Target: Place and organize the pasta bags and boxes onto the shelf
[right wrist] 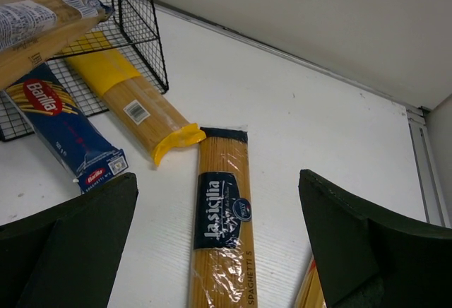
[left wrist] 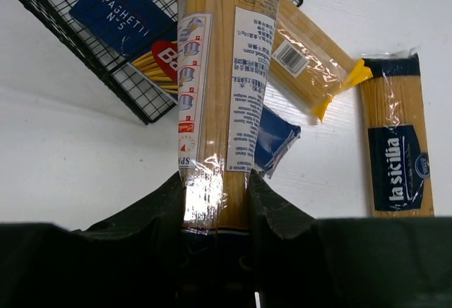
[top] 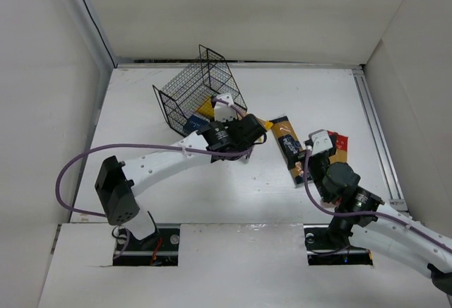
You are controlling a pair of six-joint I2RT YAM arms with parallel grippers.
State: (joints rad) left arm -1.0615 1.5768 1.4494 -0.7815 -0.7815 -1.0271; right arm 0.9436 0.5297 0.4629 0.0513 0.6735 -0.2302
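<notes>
The clear spaghetti bag's loose end is pointing toward the shelf's opening [top: 185, 110], so my left gripper should go on moving the bag in until it rests across the top of the Barilla box.
The black wire shelf [top: 198, 89] lies tipped at the back of the table. My left gripper [left wrist: 215, 181] is shut on the end of a clear spaghetti bag [left wrist: 226, 75] with white labels, which points toward the shelf [left wrist: 127, 82]. A dark-blue Barilla box [left wrist: 123, 8] rests on the mesh. A yellow bag [right wrist: 141, 107] sticks out of the shelf. An orange-brown La Sicilia pack [right wrist: 222, 216] lies flat on the table below my open, empty right gripper [right wrist: 217, 181]. A red-and-yellow bag [top: 340, 145] lies to its right. In the top view the left gripper [top: 224, 114] is at the shelf's mouth and the right gripper [top: 321, 142] is over the packs.
The blue Barilla box lies partly under the held bag. White walls close in the table at the left, back and right. A metal rail [top: 378, 138] runs along the right edge. The left arm's purple cable [top: 78, 163] loops over the near left.
</notes>
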